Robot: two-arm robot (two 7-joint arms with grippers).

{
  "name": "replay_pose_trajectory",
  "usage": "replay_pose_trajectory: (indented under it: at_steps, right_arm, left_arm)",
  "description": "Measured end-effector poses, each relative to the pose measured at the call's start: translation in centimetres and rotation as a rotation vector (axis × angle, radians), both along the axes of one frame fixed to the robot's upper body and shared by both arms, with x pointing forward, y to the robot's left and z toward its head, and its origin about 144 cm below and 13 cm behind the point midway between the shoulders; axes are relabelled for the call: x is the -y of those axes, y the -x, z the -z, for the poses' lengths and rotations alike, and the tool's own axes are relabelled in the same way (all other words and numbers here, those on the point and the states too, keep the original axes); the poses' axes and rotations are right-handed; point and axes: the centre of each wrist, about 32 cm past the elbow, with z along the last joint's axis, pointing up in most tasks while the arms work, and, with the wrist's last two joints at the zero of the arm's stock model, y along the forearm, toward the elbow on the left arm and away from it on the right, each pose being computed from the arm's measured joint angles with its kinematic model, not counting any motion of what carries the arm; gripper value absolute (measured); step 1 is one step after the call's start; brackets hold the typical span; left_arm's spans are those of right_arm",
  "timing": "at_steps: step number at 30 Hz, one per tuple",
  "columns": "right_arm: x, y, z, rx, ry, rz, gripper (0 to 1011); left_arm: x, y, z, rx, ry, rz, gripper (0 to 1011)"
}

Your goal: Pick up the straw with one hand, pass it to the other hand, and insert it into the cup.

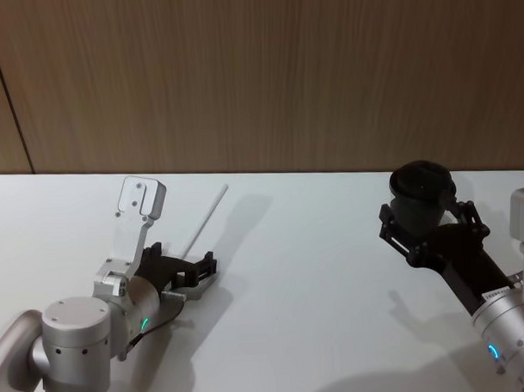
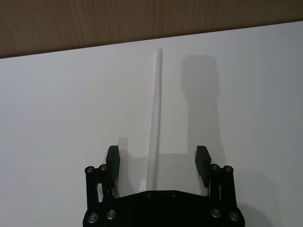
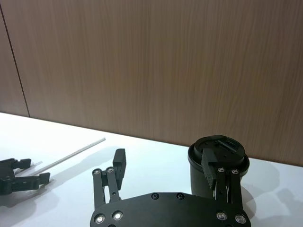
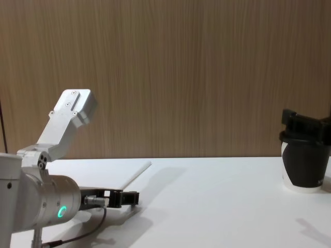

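I expect the white straw (image 1: 204, 221) to stay in one line when I lift it by its low end, because it runs straight to its far tip (image 1: 225, 188).
The thin white straw (image 1: 204, 219) lies flat on the white table at the left, pointing away from me. My left gripper (image 1: 183, 255) is low over the table and open, its fingers on either side of the straw's near end (image 2: 155, 118) without touching it. At the right stands the black lidded cup (image 1: 423, 190), upright. My right gripper (image 1: 428, 220) is open just in front of it at lid height. In the right wrist view one finger (image 3: 208, 165) overlaps the cup (image 3: 220, 153). The chest view shows the cup (image 4: 302, 165) with its white bottom rim.
The white table (image 1: 317, 289) runs back to a wood-panelled wall. A wide bare stretch separates the straw from the cup. The left arm's silver wrist and raised camera bracket (image 1: 140, 204) stand just beside the straw.
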Motion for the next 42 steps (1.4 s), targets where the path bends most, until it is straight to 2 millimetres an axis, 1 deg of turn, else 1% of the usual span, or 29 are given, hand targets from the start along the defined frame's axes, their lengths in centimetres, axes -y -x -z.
replay_pose_trajectory:
  at_steps: [2,4,6,7,10,42]
  right_arm:
    - [0.00,0.00,0.00,0.000,0.000,0.000,1001]
    - [0.00,0.00,0.00,0.000,0.000,0.000,1001]
    - [0.00,0.00,0.00,0.000,0.000,0.000,1001]
    - [0.00,0.00,0.00,0.000,0.000,0.000,1001]
    - [0.00,0.00,0.00,0.000,0.000,0.000,1001]
    - [0.00,0.00,0.00,0.000,0.000,0.000,1001]
  left_arm:
    - [0.02,0.00,0.03,0.000,-0.002,-0.001,1003]
    - [0.02,0.01,0.05,0.000,-0.004,-0.002,977]
    - [0.01,0.01,0.09,0.000,-0.006,-0.004,930]
    - [0.00,0.01,0.10,-0.001,-0.006,-0.005,930]
    - [0.00,0.01,0.14,-0.001,-0.008,-0.006,888]
    - [0.09,0.05,0.31,-0.003,-0.013,-0.007,706]
